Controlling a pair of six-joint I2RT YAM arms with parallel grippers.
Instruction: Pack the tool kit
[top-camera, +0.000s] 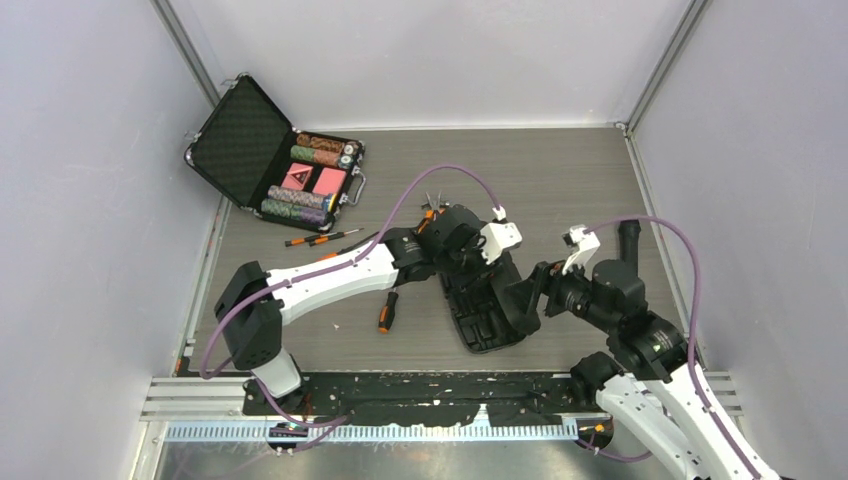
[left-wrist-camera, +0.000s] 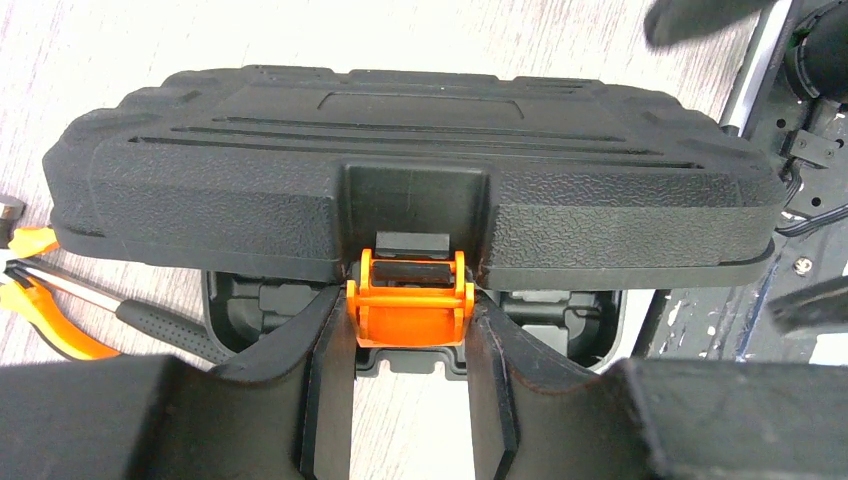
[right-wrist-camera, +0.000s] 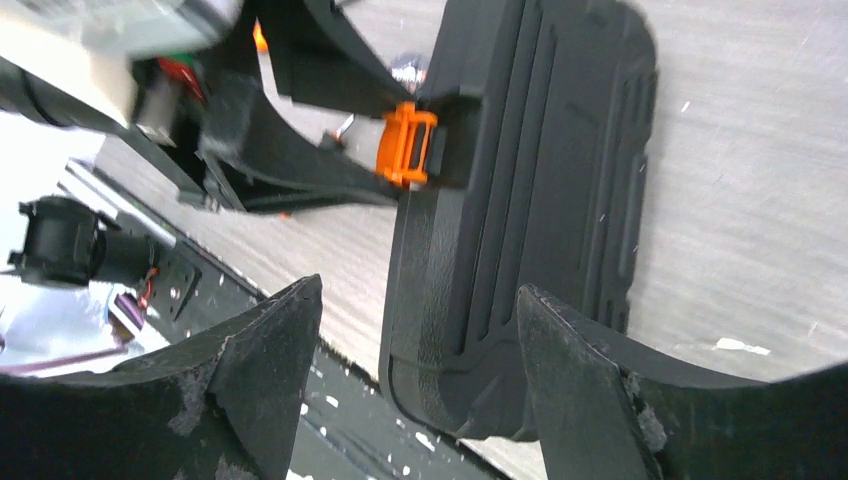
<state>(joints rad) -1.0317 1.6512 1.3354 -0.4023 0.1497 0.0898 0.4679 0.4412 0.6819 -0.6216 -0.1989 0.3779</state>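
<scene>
The tool kit's lid stands ajar with my left gripper on its orange latch (left-wrist-camera: 411, 322), so my right gripper should take the lid while my left gripper steadies the tool kit's base (top-camera: 472, 318).
The black ribbed tool kit (top-camera: 487, 310) lies at the table's middle, near the front edge. In the left wrist view its lid (left-wrist-camera: 400, 190) stands a little above the base, with moulded slots (left-wrist-camera: 540, 310) showing in the gap. My left gripper (left-wrist-camera: 410, 335) is shut on the orange latch (left-wrist-camera: 410, 310), one finger against each side. My right gripper (right-wrist-camera: 418, 292) is open, its fingers either side of the lid's near corner (right-wrist-camera: 470, 370). An orange-and-black screwdriver (top-camera: 386, 312) lies left of the case, and pliers (left-wrist-camera: 40, 300) lie beside the base.
A metal-edged poker chip briefcase (top-camera: 275, 165) sits open at the back left. Two thin screwdrivers (top-camera: 320, 238) lie in front of it. More tools (top-camera: 430, 208) rest behind my left wrist. A black perforated rail (top-camera: 400, 385) runs along the front edge.
</scene>
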